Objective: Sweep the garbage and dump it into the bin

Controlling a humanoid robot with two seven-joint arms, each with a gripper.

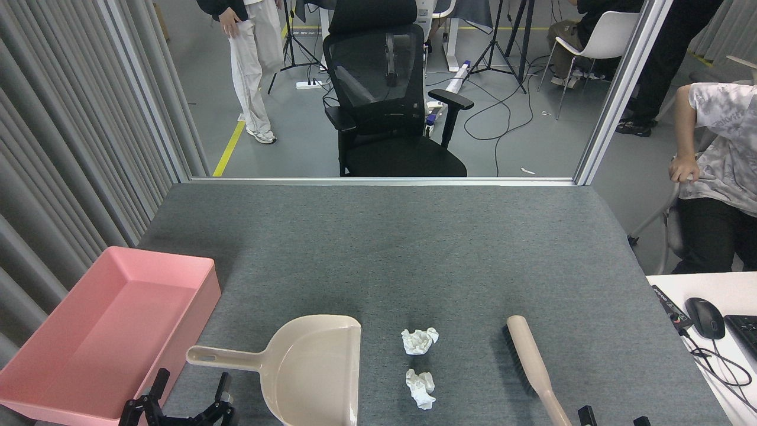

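A raised rim [265, 375] bends around the handle side of the dustpan [316, 370]. The garbage swept in will therefore stay inside when I lift the dustpan over the bin.
Two crumpled white tissue balls of garbage lie on the grey table, one [419, 341] just beyond the other [421, 388]. The pink bin [53, 378] sits at the table's left edge, nothing inside it. A beige dustpan [310, 370] lies left of the garbage, its handle pointing left. A beige brush [532, 364] with dark bristles lies to the right. My left gripper [188, 393] stands open at the bottom edge, just below the dustpan handle and holding nothing. Only the fingertips [585, 412] of my right gripper [612, 419] show, spread apart beside the brush handle's near end.
A black office chair [390, 100] stands beyond the table's far edge. A seated person [712, 177] is at the right, another person [251, 65] stands at the back left. A white desk with a mouse [705, 317] adjoins the right side. Grey slatted panels line the left.
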